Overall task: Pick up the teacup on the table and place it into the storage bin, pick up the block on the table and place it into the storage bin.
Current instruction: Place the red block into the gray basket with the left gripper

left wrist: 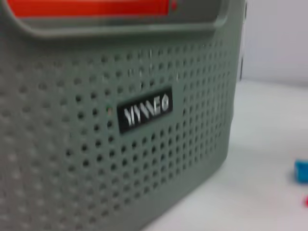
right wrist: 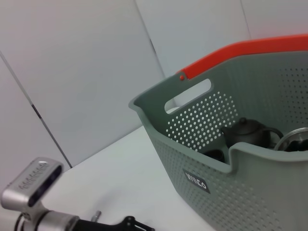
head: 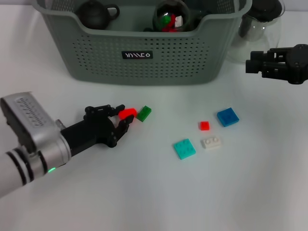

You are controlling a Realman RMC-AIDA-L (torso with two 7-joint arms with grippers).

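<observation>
The fingers of my left gripper are holding the red block [head: 128, 113] from both sides. I should continue to raise it toward the open storage bin [head: 135, 18] until the gripper can let go inside.
The grey-green storage bin [head: 96, 57] stands at the back of the table, its black label facing me; it fills the left wrist view [left wrist: 96, 159] and shows in the right wrist view [right wrist: 250, 192]. My left gripper [head: 125, 116] is low over the table in front of the bin, its fingers closed on either side of a red block [head: 129, 113]. A green block [head: 144, 113] lies touching that block on the right. A dark teapot [head: 98, 12] and a small dark cup shape [right wrist: 214, 155] sit inside the bin. My right gripper [head: 254, 63] hovers right of the bin.
A clear glass pitcher [head: 260, 24] stands right of the bin. A blue block [head: 227, 117], a small red block [head: 204, 125], a white block [head: 211, 142] and a teal block [head: 184, 148] lie at centre right. A bowl holding blocks [head: 171, 17] sits in the bin.
</observation>
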